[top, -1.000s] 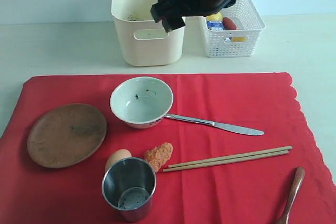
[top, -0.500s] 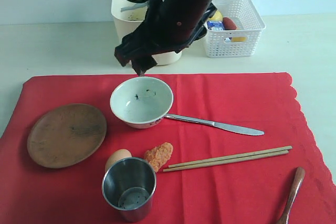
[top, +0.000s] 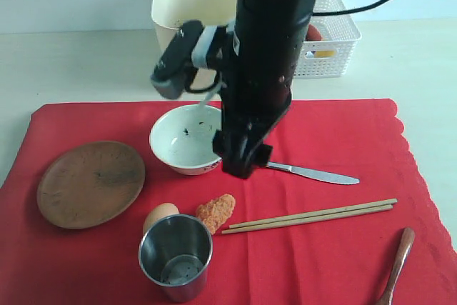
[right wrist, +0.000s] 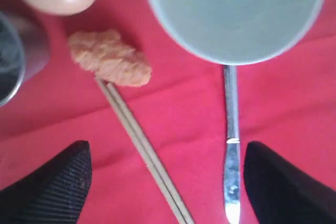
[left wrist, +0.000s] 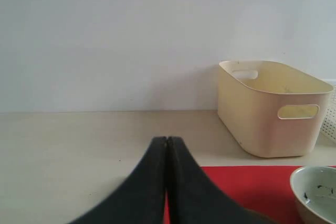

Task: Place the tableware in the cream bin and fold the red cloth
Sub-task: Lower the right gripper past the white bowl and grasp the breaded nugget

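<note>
The nugget [top: 216, 213] lies uncovered, with red cloth showing [right wrist: 59, 52] between it and the steel cup. My right gripper should carry on going toward the nugget until its open fingers are on both sides of it.
The red cloth [top: 335, 126] covers the table front. On it lie the white speckled bowl [top: 187, 137], the wooden plate [top: 91, 183], the steel cup [top: 176, 255], the knife [top: 314, 173], the chopsticks [top: 308, 216] and the wooden spoon [top: 398, 262]. The cream bin [top: 178, 5] stands behind the cloth. My right gripper [top: 240, 162] hangs open well above the cloth beside the bowl [right wrist: 236, 9]; the knife [right wrist: 231, 129] and chopsticks [right wrist: 142, 145] lie well below its fingers, untouched. My left gripper [left wrist: 167, 141] is shut and empty, high over the table, facing the bin [left wrist: 268, 108]; the exterior view does not show it.
An egg [top: 158, 213] and a nugget [top: 216, 212] lie on the cloth between the cup and the bowl. A white lattice basket [top: 328, 41] holding food stands right of the cream bin. The right arm hides the knife's handle and part of the bin.
The right arm has swung from above the two bins down and forward over the cloth, ending beside the bowl above the knife. Nothing on the cloth has moved.
</note>
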Controlling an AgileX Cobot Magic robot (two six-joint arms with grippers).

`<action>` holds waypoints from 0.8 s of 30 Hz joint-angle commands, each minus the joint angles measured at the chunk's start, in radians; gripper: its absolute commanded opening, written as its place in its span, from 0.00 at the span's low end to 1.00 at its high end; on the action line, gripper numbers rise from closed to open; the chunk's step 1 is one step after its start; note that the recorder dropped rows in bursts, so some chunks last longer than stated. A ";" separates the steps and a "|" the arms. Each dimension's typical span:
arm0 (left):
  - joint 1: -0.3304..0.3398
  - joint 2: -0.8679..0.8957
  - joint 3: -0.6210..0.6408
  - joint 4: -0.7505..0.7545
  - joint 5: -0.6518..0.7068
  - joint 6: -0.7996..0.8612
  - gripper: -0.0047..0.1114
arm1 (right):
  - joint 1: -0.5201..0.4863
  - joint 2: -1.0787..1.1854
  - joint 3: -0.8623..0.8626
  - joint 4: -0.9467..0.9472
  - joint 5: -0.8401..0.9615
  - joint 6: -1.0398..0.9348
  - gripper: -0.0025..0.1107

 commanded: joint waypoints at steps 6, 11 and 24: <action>-0.005 -0.006 0.003 -0.004 0.004 0.000 0.06 | 0.001 -0.003 0.155 0.235 -0.153 -0.525 0.69; -0.005 -0.006 0.003 -0.004 0.004 0.000 0.06 | 0.001 0.014 0.184 0.262 -0.212 -0.624 0.69; -0.005 -0.006 0.003 -0.004 0.004 0.000 0.06 | 0.001 0.144 0.184 0.340 -0.306 -0.705 0.69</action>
